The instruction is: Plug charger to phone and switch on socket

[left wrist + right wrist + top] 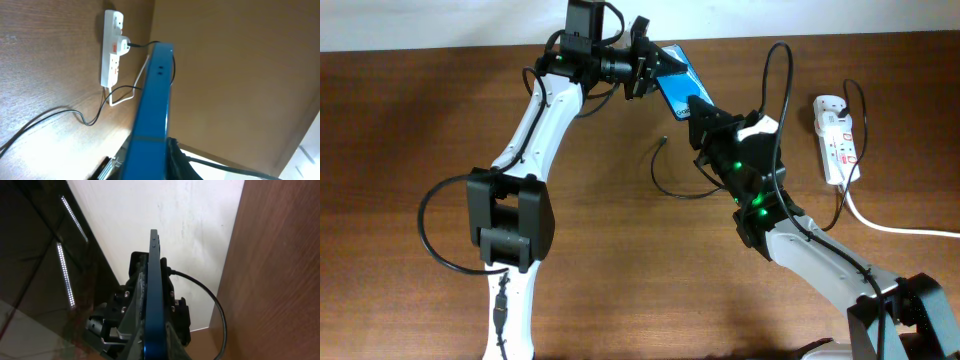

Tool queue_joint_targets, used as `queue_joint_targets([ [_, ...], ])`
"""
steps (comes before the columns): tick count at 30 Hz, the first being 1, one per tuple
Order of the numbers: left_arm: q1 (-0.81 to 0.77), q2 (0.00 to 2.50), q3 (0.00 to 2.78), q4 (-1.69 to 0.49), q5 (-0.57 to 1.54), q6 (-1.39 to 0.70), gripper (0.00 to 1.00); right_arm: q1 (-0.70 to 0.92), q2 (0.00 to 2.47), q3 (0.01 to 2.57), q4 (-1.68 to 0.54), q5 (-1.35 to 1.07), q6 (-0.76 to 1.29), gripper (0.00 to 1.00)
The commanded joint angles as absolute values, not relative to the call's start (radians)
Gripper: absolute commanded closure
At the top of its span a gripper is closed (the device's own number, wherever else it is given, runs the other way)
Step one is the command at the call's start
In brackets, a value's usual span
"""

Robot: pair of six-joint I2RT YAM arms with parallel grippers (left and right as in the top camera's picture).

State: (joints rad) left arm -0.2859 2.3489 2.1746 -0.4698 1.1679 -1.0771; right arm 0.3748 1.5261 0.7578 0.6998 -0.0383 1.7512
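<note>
My right gripper should leave the phone to my left gripper and take the charger tip, since it grips the phone's near end, where the charger goes.
The phone, blue screen up, is held above the far middle of the table between both grippers. My left gripper is shut on its far-left end and my right gripper is shut on its near-right end. In the left wrist view the phone runs edge-on from my left gripper. In the right wrist view the phone is edge-on in my right gripper. The charger tip lies free on the table below the phone, its cable leading toward the white socket, which also shows in the left wrist view.
The socket's thick white cord runs off the right edge. A white plug sits in the socket. The charger cable loops on the table under my right arm. A wall bounds the table's far edge.
</note>
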Motion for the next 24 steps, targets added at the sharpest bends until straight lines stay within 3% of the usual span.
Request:
queue_joint_targets([
  [1,-0.300,2.347,2.181,-0.459,1.206,-1.076,0.95,0.401,1.533,0.771,0.696,-0.097,1.732,0.96],
  [2,-0.300,2.347,2.181,-0.460,1.204,-1.076,0.99,0.401,1.533,0.771,0.696,-0.096,1.732,0.96],
  [9,-0.298,2.347,2.181,-0.460,1.182,-1.077,1.00,0.400,1.533,0.771,0.684,-0.070,1.731,0.95],
  [14,-0.265,2.347,2.181,-0.461,1.182,-1.076,1.00,0.387,1.533,0.771,0.685,-0.040,1.678,0.71],
  [20,-0.225,2.347,2.181,-0.465,1.190,-1.044,1.00,0.303,1.533,0.771,0.681,-0.045,1.649,0.64],
  [24,-0.158,2.347,2.181,-0.526,1.198,-0.942,1.00,0.167,1.533,0.771,0.669,-0.228,1.415,0.59],
])
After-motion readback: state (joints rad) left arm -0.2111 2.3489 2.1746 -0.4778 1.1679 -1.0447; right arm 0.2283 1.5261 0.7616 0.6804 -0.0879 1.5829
